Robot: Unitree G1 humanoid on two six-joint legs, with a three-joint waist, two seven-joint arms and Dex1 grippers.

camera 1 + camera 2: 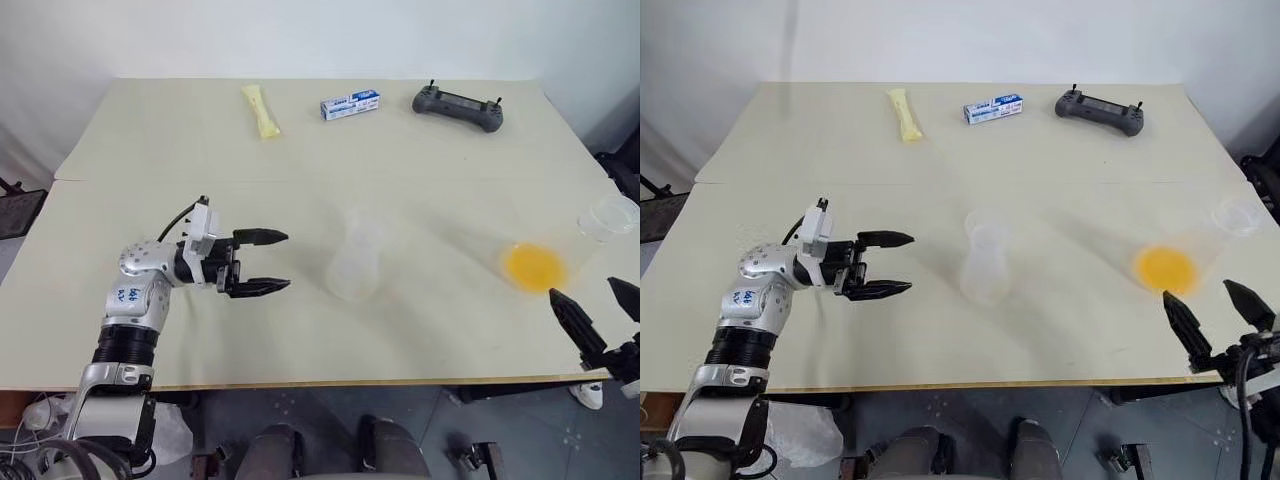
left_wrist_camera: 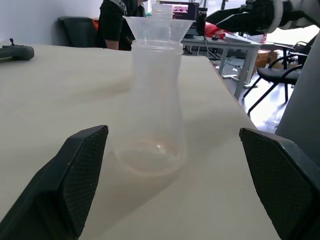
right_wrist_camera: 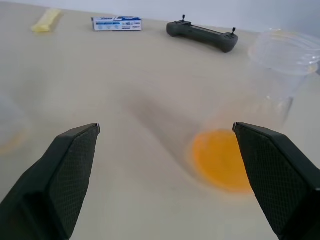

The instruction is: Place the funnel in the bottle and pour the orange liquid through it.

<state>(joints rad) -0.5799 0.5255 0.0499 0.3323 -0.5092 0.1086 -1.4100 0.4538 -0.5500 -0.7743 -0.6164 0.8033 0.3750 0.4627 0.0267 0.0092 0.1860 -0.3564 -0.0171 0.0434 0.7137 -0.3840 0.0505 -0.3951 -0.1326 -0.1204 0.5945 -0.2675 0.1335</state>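
Note:
My right gripper should move in next, since the bottle (image 1: 562, 250) of orange liquid stands upright and free in front of its open fingers, until they are on both sides of that bottle (image 1: 587, 238), under that bottle's rim.
The clear bottle (image 1: 357, 262) stands upright mid-table, and the clear funnel (image 2: 157, 29) sits in its neck. My left gripper (image 1: 288, 260) hangs level just left of the bottle, pointing at it, open and apart from it. To the right stands a second clear bottle (image 1: 610, 217) with the orange liquid (image 1: 537, 266) pooled at its bottom. My right gripper (image 1: 581, 288) is open near the table's front right edge, just in front of the second bottle, holding nothing. The right wrist view shows the orange liquid (image 3: 222, 159) between and beyond its fingers.
Along the far edge lie a pale yellow packet (image 1: 261, 110), a blue-and-white box (image 1: 350, 104) and a black controller (image 1: 457, 106). A seam crosses the table (image 1: 150, 180) behind the bottle. A person in black sits beyond the table in the left wrist view.

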